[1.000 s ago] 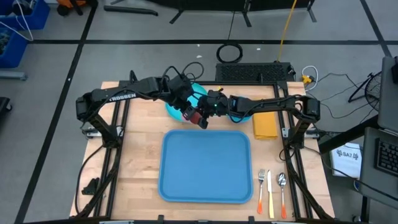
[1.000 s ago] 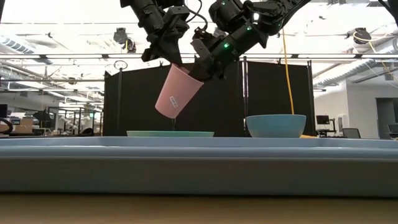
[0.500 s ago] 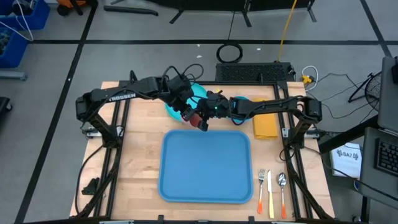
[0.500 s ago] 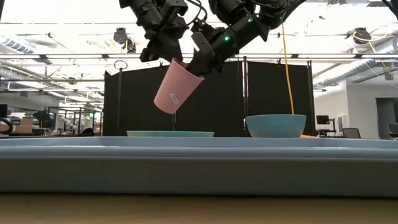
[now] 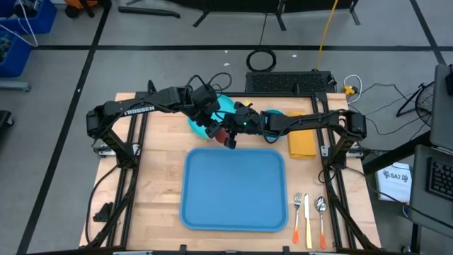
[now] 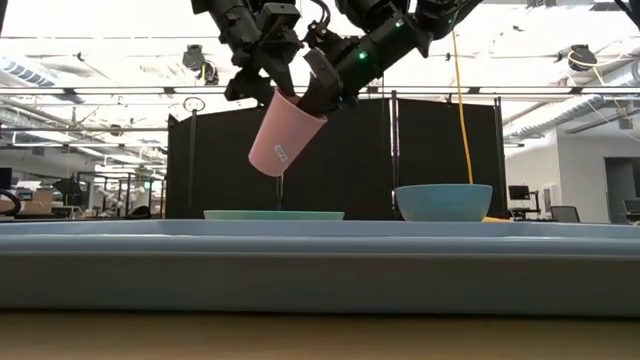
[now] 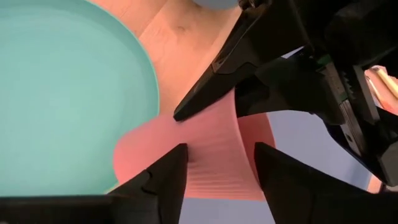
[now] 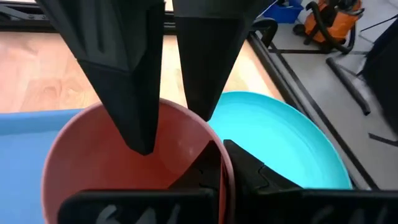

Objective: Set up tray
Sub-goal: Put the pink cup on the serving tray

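The pink cup (image 6: 283,142) hangs crooked from my right gripper, so next my left gripper takes it over by its rim (image 8: 173,107), then stands it on the blue tray first.
A pink cup (image 6: 283,135) hangs tilted in the air above the table's far middle, just beyond the blue tray (image 5: 233,188). My right gripper (image 8: 229,169) is shut on the cup's rim. My left gripper (image 7: 217,177) is open. One of its fingers (image 8: 134,93) reaches into the cup's mouth and the other (image 8: 202,62) stands outside the rim. I cannot tell whether either finger touches the wall. A turquoise plate (image 6: 273,214) lies on the table under the cup. My right gripper pinches the cup's rim (image 8: 225,155), one finger inside the mouth and one outside. It comes from the table's right, slanting a little downward. The cup is lifted clear and hangs tilted below the fingers, its base (image 6: 262,165) pointing down and toward the left.
A blue bowl (image 6: 443,202) stands right of the plate, under the right arm. A yellow-orange napkin (image 5: 301,142) lies at the far right. A fork, knife and spoon (image 5: 308,216) lie right of the tray. Bare wood shows left of the tray.
My left gripper has stayed open around the cup's rim while keeping in place. My right gripper has kept its hold, rolled a little and risen slightly, and the cup has risen slightly with it, still tilted.
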You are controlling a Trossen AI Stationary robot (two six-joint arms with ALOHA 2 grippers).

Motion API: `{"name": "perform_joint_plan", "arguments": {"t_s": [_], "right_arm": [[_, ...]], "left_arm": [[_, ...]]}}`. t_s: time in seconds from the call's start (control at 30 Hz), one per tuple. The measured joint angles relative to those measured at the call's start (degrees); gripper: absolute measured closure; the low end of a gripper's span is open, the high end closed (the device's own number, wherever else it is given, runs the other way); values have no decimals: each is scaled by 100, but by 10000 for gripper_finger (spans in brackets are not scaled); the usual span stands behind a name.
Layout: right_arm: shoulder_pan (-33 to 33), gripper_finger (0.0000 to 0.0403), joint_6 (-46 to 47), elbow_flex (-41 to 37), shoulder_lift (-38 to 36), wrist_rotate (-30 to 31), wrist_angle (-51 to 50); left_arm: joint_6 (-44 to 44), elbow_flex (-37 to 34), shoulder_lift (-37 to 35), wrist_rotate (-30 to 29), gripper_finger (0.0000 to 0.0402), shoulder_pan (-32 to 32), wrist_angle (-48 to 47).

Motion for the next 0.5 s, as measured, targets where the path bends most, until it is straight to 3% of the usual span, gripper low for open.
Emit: {"name": "perform_joint_plan", "arguments": {"t_s": [0.27,0.33,0.5], "right_arm": [[0,403,-340,0,-44,214,5],[11,403,-374,0,-55,343,0],[35,403,-292,0,-55,350,-194]], "left_arm": [[-25,0,0,-51,225,12,68],[-2,3,-2,-50,256,44,99],[166,7,-6,42,379,68,129]]}}
